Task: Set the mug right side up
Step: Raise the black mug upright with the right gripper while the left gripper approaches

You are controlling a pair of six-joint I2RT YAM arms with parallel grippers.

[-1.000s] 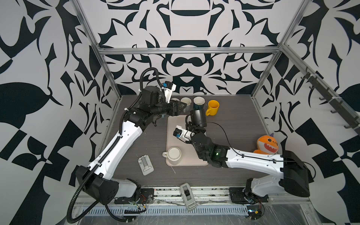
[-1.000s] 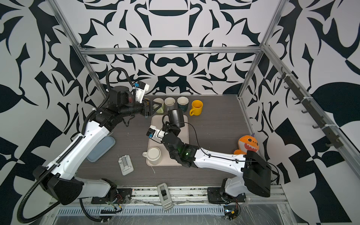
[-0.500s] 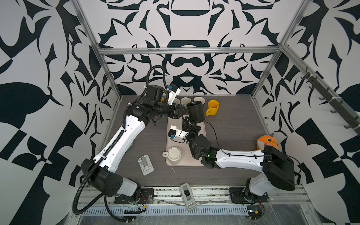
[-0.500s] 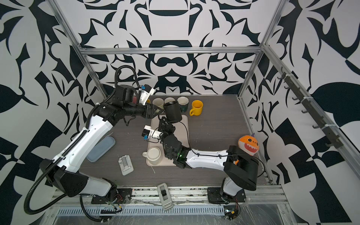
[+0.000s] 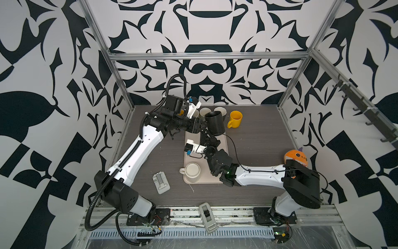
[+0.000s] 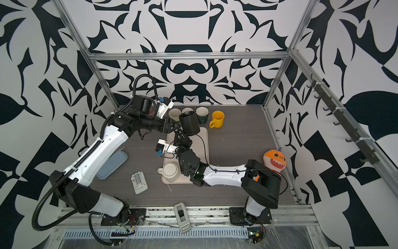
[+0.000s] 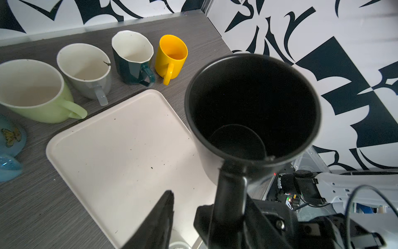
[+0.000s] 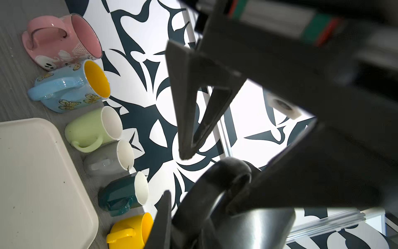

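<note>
My right gripper has the black mug (image 6: 190,123) from below, so next my left gripper grabs the mug's handle (image 7: 230,193) and my right one moves away before I lower it.
The black mug (image 5: 214,124) (image 6: 189,125) hangs in the air above the far end of the beige tray (image 5: 189,159) (image 6: 202,146), mouth up and tilted toward the left arm. My right gripper (image 5: 210,138) (image 6: 181,136) (image 8: 185,217) holds it from below, shut near the foot of the handle (image 8: 226,174). My left gripper (image 5: 202,127) (image 6: 177,127) (image 7: 193,200) straddles the handle (image 7: 230,189). Its jaws are open: one finger (image 7: 163,213) stands clear of the handle, the other lies against it. The left wrist view looks into the mug's empty inside (image 7: 252,107).
A white mug (image 5: 192,171) (image 6: 170,171) stands upside down on the tray's near end. Upright mugs line the back, among them yellow (image 5: 235,118), teal (image 7: 133,62), grey (image 7: 86,69) and green (image 7: 34,92). An orange plush (image 5: 296,157) sits right, a grey device (image 5: 161,182) front left.
The right arm has lifted the black mug and tipped it so its mouth faces up. The left gripper has moved in around the handle and its jaws have narrowed.
</note>
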